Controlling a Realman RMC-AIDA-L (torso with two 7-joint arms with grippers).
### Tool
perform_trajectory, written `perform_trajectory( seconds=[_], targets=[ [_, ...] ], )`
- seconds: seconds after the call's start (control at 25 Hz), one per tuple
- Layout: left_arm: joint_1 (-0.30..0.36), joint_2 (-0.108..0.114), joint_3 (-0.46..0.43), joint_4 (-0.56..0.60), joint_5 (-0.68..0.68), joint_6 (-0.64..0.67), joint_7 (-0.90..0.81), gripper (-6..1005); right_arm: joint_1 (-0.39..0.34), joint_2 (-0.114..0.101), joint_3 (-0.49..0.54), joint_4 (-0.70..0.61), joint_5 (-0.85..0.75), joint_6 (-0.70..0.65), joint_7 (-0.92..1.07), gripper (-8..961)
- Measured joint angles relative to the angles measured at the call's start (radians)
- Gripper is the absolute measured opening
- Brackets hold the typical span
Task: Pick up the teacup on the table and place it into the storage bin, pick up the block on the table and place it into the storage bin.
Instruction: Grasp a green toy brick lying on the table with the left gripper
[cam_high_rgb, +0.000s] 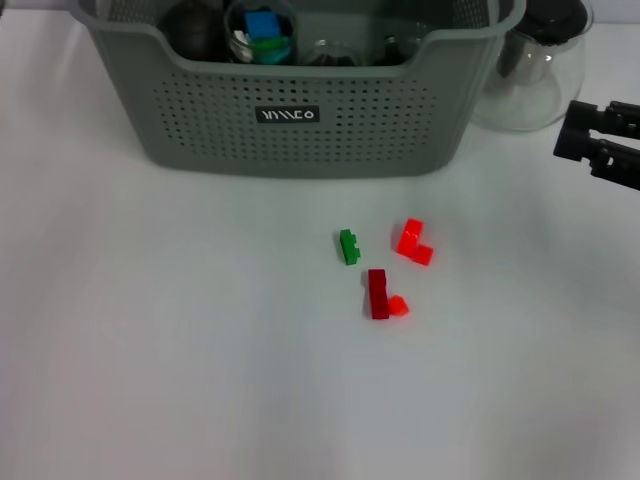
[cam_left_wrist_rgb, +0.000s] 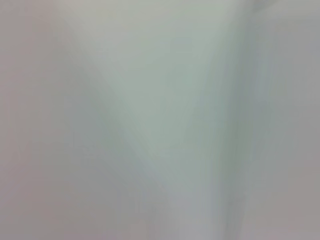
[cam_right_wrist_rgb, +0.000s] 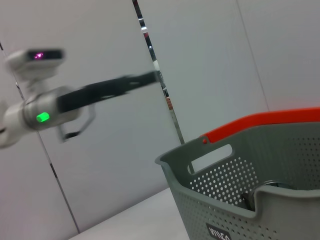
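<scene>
My left gripper is heading toward the green block (cam_high_rgb: 349, 247), which lies clear of the dark red block, so I should continue and close around the green block's ends.
The grey-green storage bin (cam_high_rgb: 290, 120) stands at the back of the white table; its wall and orange-rimmed edge also fill the right wrist view (cam_right_wrist_rgb: 260, 175). Inside it a clear glass teacup (cam_high_rgb: 262, 30) holds a blue block. On the table in front lie a green block (cam_high_rgb: 349, 246), a red block (cam_high_rgb: 414, 241) and a dark red block (cam_high_rgb: 379, 293) touching a small orange-red piece. My right gripper (cam_high_rgb: 575, 132) hovers at the right edge, closed and empty. My left gripper (cam_right_wrist_rgb: 125, 85) shows far off, raised and blurred.
A clear glass pitcher (cam_high_rgb: 530, 70) with a black lid stands right of the bin, close to my right gripper. Dark and glassy items lie in the bin beside the teacup. The left wrist view shows only a pale blur.
</scene>
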Motion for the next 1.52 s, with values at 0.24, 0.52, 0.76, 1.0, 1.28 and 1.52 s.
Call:
perform_trajectory(
  seconds=[0.24, 0.52, 0.76, 1.0, 1.28, 1.52],
  targets=[
    [0.145, -0.042, -0.044, -0.269, 0.077, 0.273, 0.506, 907, 0.0, -0.004, -0.002, -0.002, 0.0, 0.01, 0.027, 489],
    [0.066, -0.039, 0.009, -0.725, 0.281, 0.035, 0.82, 906, 0.009, -0.006, -0.002, -0.002, -0.011, 0.022, 0.046, 489],
    [-0.046, -0.043, 0.054, -0.897, 0.305, -0.221, 0.902, 904, 0.009, -0.006, -0.006, -0.006, -0.016, 0.021, 0.066, 489],
    [-0.125, -0.044, 0.051, -0.981, 0.319, -0.359, 1.002, 891, 0.007, -0.006, -0.013, -0.009, -0.016, 0.021, 0.086, 488],
    [-0.171, -0.044, 0.048, -1.009, 0.326, -0.452, 1.005, 809, 0.01, -0.006, -0.032, -0.012, -0.016, 0.022, 0.096, 488],
    [-0.206, -0.045, 0.048, -1.055, 0.322, -0.521, 1.004, 736, 0.012, -0.006, -0.039, -0.012, -0.015, 0.025, 0.103, 488]
  ],
)
